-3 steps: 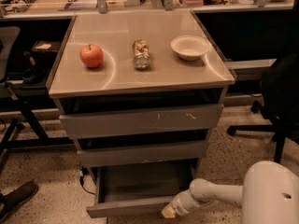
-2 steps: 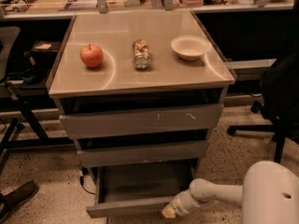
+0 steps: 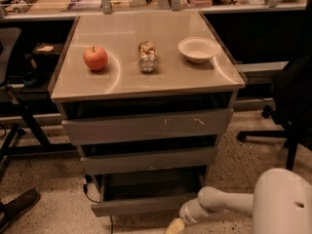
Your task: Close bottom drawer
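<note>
The gripper's tip (image 3: 175,225) is below the bottom drawer's front panel, so the robot should lift the gripper to the panel's front near its end (image 3: 179,202) before it pushes the drawer in.
The bottom drawer (image 3: 141,204) is the lowest and narrowest of three grey drawers under the table. It stands partly open, and its dark tray (image 3: 151,184) shows behind the plain front panel. My gripper (image 3: 174,225) is low at the frame's bottom edge, just below and in front of the panel's right end. Its pale tip points left toward the panel. The white arm (image 3: 229,202) reaches in from the lower right.
The top drawer (image 3: 146,126) and the middle drawer (image 3: 148,160) stick out slightly above. On the tabletop (image 3: 122,77) are a red apple (image 3: 95,58), a lying can (image 3: 146,56) and a white bowl (image 3: 198,49). A chair base (image 3: 287,126) stands at right and a shoe (image 3: 17,208) at lower left.
The bottom drawer's front panel has moved inward toward the cabinet. My gripper tip has dropped slightly lower in the frame.
</note>
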You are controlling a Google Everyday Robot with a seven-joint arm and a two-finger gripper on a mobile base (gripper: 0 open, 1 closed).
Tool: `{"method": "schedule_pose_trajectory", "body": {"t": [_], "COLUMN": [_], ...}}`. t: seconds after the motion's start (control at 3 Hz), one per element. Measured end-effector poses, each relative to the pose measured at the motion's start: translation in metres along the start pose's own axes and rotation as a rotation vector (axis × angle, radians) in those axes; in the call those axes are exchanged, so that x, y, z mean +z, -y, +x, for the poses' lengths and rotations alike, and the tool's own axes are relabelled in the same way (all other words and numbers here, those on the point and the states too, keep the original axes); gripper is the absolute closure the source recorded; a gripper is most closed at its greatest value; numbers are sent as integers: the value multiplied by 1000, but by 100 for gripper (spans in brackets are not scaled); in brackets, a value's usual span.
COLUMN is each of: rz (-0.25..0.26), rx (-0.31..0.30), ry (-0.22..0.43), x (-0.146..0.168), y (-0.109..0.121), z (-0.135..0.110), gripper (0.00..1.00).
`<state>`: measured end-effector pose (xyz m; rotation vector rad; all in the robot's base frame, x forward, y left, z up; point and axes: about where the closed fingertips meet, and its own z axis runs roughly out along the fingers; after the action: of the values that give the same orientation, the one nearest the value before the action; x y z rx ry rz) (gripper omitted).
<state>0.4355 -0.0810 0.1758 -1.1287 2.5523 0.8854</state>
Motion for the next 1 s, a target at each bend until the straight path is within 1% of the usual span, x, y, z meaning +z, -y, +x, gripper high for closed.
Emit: {"method": "schedule_pose_trajectory", "body": {"t": [0.33,0.67,1.0], "rz": [0,0,0], "rx": [0,0,0], "ry": [0,0,0], "x": [0,0,0], "y": [0,0,0], "z": [0,0,0], "gripper": [0,19,43]}}
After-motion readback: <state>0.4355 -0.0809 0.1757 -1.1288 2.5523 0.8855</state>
